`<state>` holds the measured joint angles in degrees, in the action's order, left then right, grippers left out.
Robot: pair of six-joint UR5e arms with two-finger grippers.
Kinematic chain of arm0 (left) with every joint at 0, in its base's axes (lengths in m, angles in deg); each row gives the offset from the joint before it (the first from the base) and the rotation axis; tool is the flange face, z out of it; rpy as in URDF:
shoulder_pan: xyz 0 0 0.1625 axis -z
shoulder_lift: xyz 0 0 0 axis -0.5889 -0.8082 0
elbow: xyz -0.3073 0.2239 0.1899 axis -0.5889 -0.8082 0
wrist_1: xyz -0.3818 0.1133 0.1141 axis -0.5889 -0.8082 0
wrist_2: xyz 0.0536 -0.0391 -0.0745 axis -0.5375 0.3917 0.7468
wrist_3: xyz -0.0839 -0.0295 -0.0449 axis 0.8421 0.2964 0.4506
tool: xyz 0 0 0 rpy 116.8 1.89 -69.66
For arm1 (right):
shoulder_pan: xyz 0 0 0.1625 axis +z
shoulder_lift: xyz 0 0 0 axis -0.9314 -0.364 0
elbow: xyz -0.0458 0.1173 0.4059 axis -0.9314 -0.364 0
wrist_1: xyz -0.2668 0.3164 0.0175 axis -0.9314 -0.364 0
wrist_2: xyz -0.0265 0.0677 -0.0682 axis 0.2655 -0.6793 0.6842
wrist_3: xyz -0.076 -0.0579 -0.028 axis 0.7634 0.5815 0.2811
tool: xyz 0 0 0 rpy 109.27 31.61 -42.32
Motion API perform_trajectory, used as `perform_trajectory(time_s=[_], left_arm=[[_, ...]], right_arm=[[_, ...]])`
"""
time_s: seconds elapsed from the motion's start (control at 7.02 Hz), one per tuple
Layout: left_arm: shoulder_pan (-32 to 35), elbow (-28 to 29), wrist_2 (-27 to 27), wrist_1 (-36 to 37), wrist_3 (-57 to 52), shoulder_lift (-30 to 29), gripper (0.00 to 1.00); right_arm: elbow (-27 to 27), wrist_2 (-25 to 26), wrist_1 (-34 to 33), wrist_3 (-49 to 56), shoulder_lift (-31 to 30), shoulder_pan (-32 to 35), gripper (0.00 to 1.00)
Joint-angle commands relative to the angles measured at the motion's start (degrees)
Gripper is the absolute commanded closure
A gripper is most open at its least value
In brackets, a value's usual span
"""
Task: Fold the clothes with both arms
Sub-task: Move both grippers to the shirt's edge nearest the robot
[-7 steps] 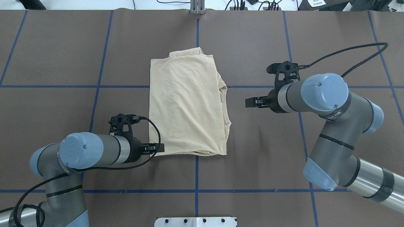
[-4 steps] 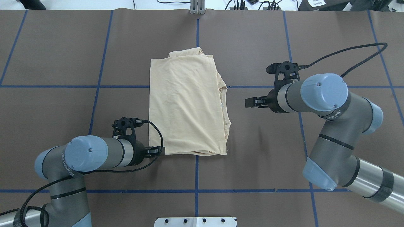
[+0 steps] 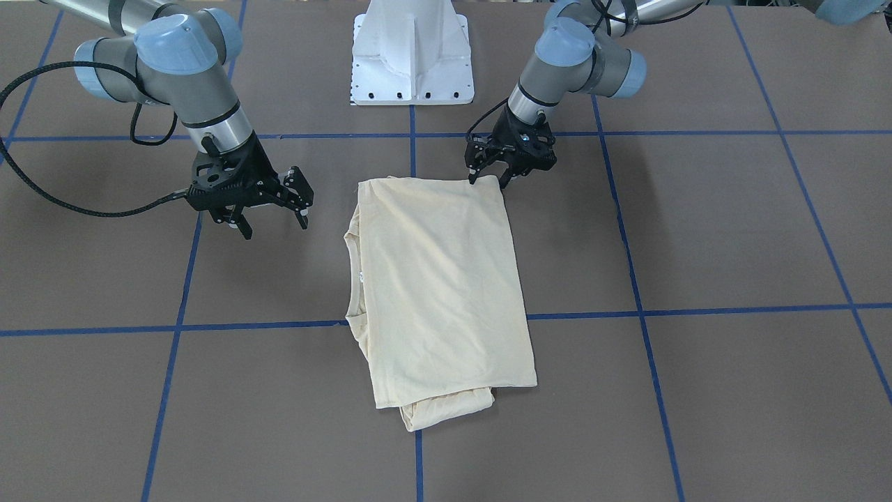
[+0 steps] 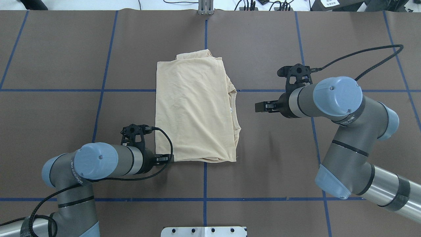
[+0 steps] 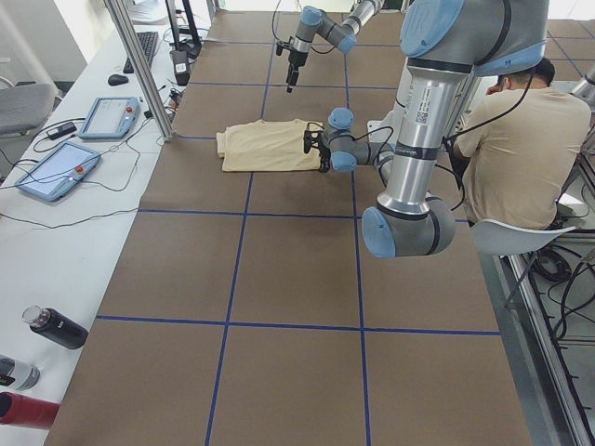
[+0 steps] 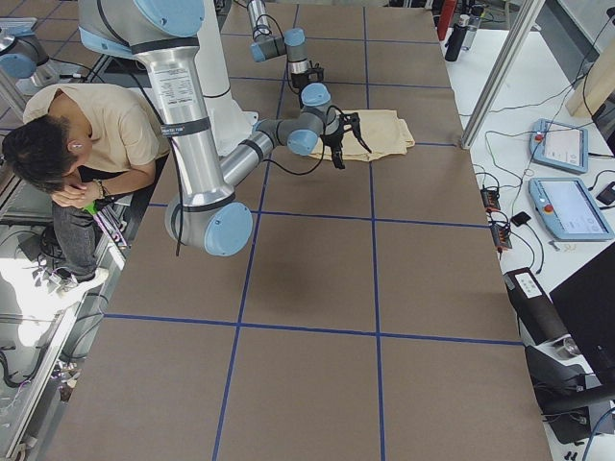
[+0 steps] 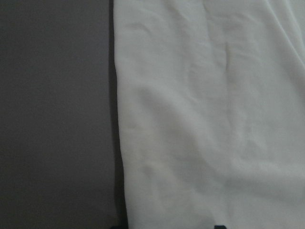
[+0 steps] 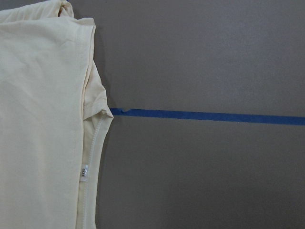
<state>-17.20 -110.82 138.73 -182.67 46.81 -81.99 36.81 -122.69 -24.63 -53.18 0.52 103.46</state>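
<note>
I expect the shirt's tucked layer [image 3: 448, 409] to follow along underneath when I lift the shirt's near edge, because that tucked layer peeks out under the top layer's far hem [image 3: 456, 393].
The cream-yellow shirt [image 4: 194, 108] lies folded into a tall rectangle mid-table, print hidden, with its ribbed neck and white label [image 8: 84, 171] on its right edge. My left gripper [image 4: 167, 159] is open and low at the shirt's near-left corner. In the front-facing view [image 3: 488, 181] its fingers straddle that corner, and the left wrist view shows cloth [image 7: 214, 119] filling its right side. My right gripper [image 4: 260, 107] is open and empty, above the table to the right of the neck and apart from the shirt [image 3: 439, 279].
Blue tape lines [image 4: 205, 184] grid the brown table cover. The white pedestal base [image 3: 412, 56] stands at the robot's edge. A seated person [image 5: 507, 139] is beside the robot. Control tablets [image 5: 56, 172] and bottles [image 5: 56, 327] lie on the side bench.
My left arm has moved lower at the near-left corner. The right arm and the shirt have hardly moved.
</note>
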Motion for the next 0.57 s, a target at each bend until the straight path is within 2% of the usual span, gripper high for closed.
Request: perform_trajectory(time_s=[0.0, 0.43], left_arm=[[0.1, -0.5, 0.1, 0.0, 0.0, 0.0, 0.95], [0.5, -1.1, 0.1, 0.1, -0.1, 0.5, 0.96]], right_arm=[[0.0, 0.0, -0.1, -0.1, 0.2, 0.0, 0.00], [0.0, 0.0, -0.1, -0.1, 0.4, -0.1, 0.00]])
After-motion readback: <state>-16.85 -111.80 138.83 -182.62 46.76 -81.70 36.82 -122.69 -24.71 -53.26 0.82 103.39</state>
